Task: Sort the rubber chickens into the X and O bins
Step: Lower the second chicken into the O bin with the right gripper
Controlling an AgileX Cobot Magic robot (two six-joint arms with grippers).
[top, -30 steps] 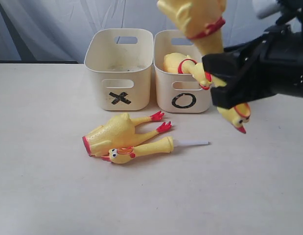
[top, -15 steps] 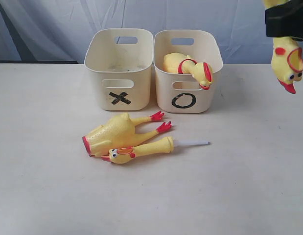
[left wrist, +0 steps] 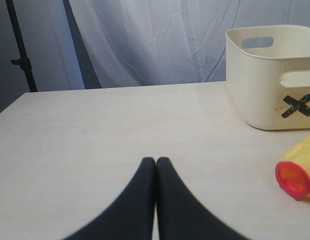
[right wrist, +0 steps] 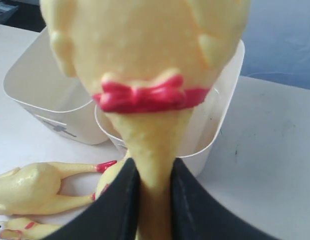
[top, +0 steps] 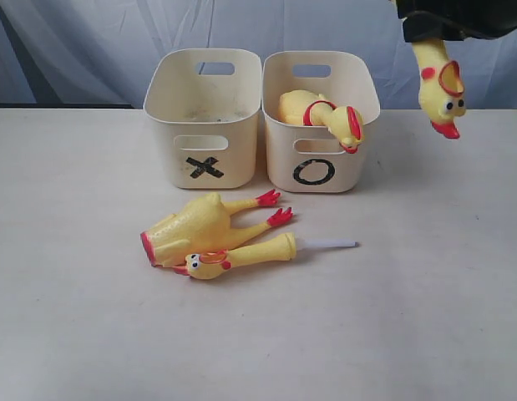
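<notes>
My right gripper keeps moving the held chicken's body (right wrist: 144,47) to the open space in the O bin (top: 353,88), since it points that way, until the body rests inside.
High at the upper right, my right gripper (top: 429,29) (right wrist: 155,166) is shut on the neck of a whole rubber chicken (right wrist: 144,50). Its head (top: 440,90) hangs down in the air to the right of the O bin (top: 321,171). A second whole chicken (top: 321,113) lies in the O bin with its head over the front rim. The X bin (top: 204,125) (left wrist: 265,85) holds no chicken that I can see. In front of the bins lie the headless body (top: 195,225) (left wrist: 297,175) and the head-neck piece with white tube (top: 241,255). My left gripper (left wrist: 156,161) is shut and holds nothing, low over the table left of the X bin.
The two bins stand side by side at the back of the pale table (top: 91,317), before a grey curtain (top: 74,50). A dark stand (left wrist: 22,50) rises beyond the table's far edge in the left wrist view.
My right gripper has carried the whole chicken level through the air, toward the back of the table. The chickens on the table have not moved.
</notes>
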